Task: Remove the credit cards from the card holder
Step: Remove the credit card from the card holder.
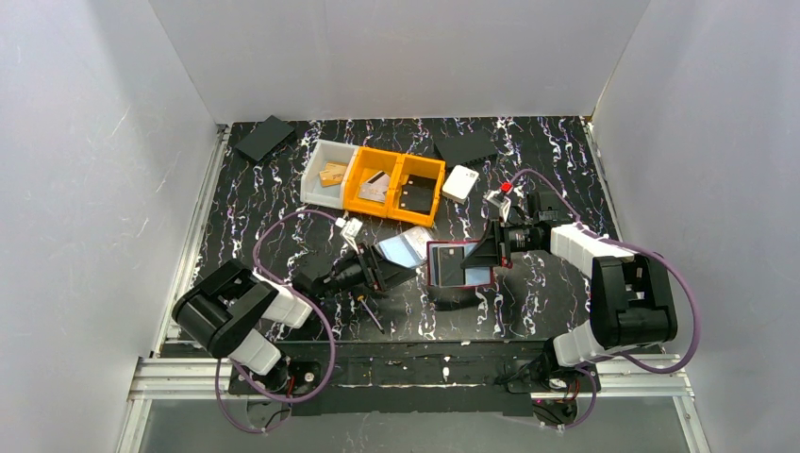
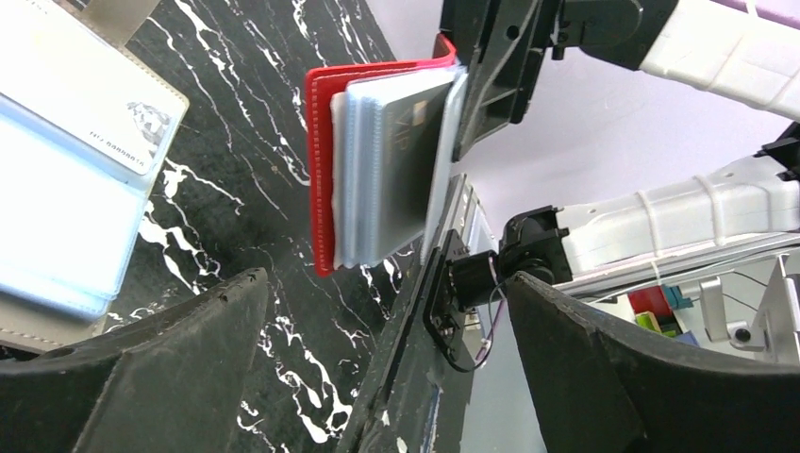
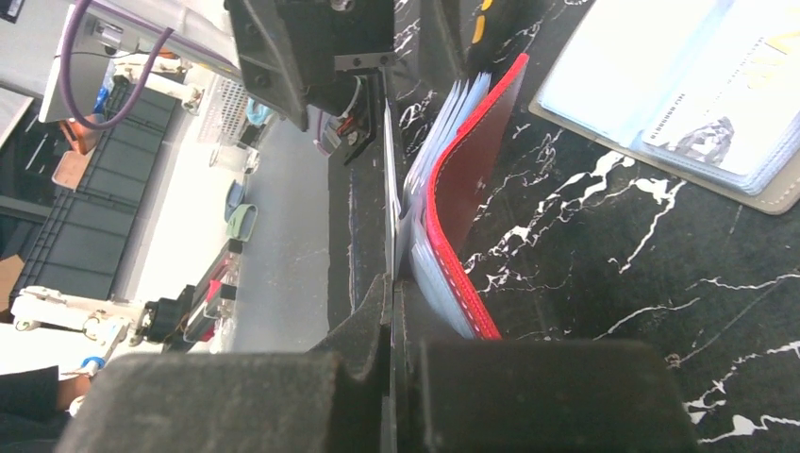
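My right gripper holds only a thin outer leaf (image 3: 391, 184), so my left gripper should firmly grip the red cover and sleeves (image 1: 431, 265) at their free edge before I pull.
A red card holder (image 1: 457, 266) stands open and upright above the table, its clear sleeves fanned; a grey credit card (image 2: 396, 156) shows in one sleeve. My right gripper (image 1: 487, 252) is shut on a thin outer leaf at the holder's edge (image 3: 389, 189), with the red cover (image 3: 476, 179) beside it. My left gripper (image 1: 383, 270) is open and empty, its fingers (image 2: 179, 368) spread wide, a short way left of the red holder (image 2: 325, 170). A second, beige holder (image 1: 402, 247) lies open flat, with light blue cards (image 2: 57, 189) in it; it also shows in the right wrist view (image 3: 679, 85).
At the back stand a white bin (image 1: 327, 175) and two orange bins (image 1: 396, 184) holding cards. A white box (image 1: 459, 182) and black flat pieces (image 1: 264, 137) (image 1: 467, 146) lie near them. A thin pen-like tool (image 1: 370, 311) lies near the front edge.
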Robot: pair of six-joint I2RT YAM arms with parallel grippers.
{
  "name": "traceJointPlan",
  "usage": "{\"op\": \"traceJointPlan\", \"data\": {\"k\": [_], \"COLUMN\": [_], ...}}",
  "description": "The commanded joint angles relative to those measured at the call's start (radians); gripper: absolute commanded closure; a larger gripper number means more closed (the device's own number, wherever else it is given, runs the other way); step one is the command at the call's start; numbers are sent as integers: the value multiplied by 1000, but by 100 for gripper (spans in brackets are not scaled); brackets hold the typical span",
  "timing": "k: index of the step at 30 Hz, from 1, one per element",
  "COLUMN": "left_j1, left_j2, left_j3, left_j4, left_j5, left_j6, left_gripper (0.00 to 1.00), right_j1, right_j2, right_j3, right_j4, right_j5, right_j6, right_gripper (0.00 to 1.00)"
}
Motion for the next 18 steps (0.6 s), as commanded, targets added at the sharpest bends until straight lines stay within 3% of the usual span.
{"op": "traceJointPlan", "data": {"k": [1, 4, 10, 18], "left_j1": [4, -4, -33, -46], "left_j2": [40, 121, 184, 299], "left_j3": [31, 109, 194, 300], "left_j4": [-1, 31, 29, 35], "left_j5": [25, 129, 155, 229], "left_j6": [31, 1, 18, -29], "left_gripper": [2, 2, 6, 30], "right_j1": [0, 8, 11, 12], "right_j2": [-44, -53, -47, -47], "right_j3": [28, 26, 28, 31], "right_j4": [-24, -22, -24, -25], "right_j5": [-101, -103, -109, -114], "right_j6": [-29, -30, -29, -29], "right_gripper": [99, 99, 99, 99]}}
